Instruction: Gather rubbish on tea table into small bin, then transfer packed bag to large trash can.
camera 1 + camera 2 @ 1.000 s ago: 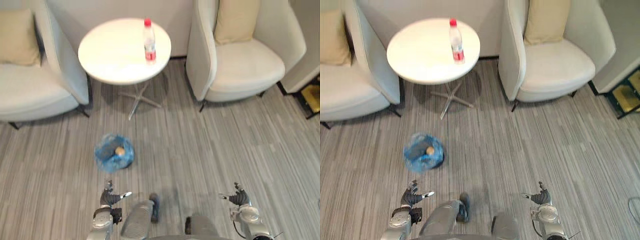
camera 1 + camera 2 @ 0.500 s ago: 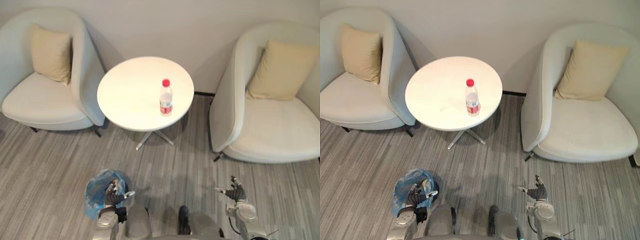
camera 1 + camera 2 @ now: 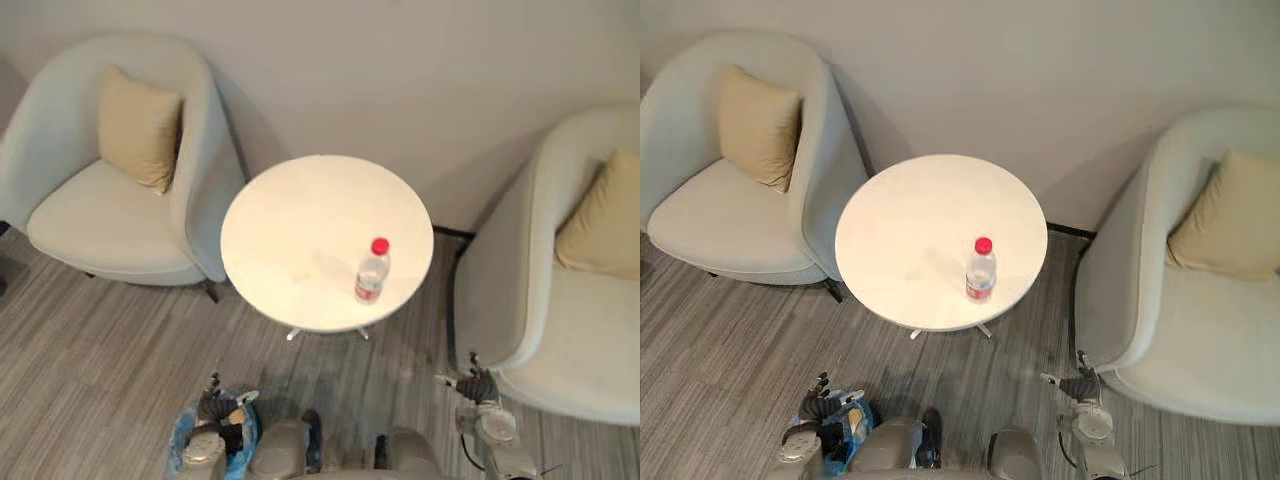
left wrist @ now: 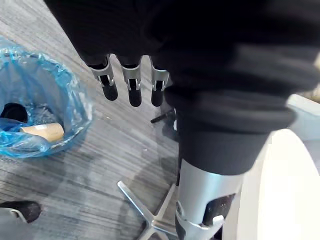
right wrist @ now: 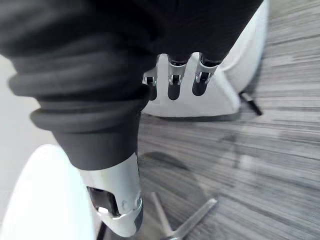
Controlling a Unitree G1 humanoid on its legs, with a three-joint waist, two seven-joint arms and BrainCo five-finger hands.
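Loose blue folds (image 3: 180,436) hang over the small bin's rim. The blue bag (image 3: 240,462) will therefore come loose and sag long with rubbish when I lift it.
A plastic water bottle (image 3: 371,272) with a red cap stands upright on the round white tea table (image 3: 300,240), towards its right side. The small bin (image 3: 847,428), lined with a blue bag, sits on the floor below the table's near-left edge. In the left wrist view the bin (image 4: 60,95) holds a brown paper tube (image 4: 43,131). My left hand (image 3: 213,408) hangs open just above the bin. On the right, my right hand (image 3: 478,386) is open, low beside the right armchair. Both hold nothing.
Pale armchairs with tan cushions flank the table: one at the left (image 3: 95,215), one at the right (image 3: 580,340). A wall runs close behind. The table's metal cross foot (image 4: 145,210) spreads over the grey striped floor (image 3: 90,360).
The whole picture has shifted: the camera has come closer to the table and swung left. The bin now lies at the bottom edge under my left hand. Both hands stay open.
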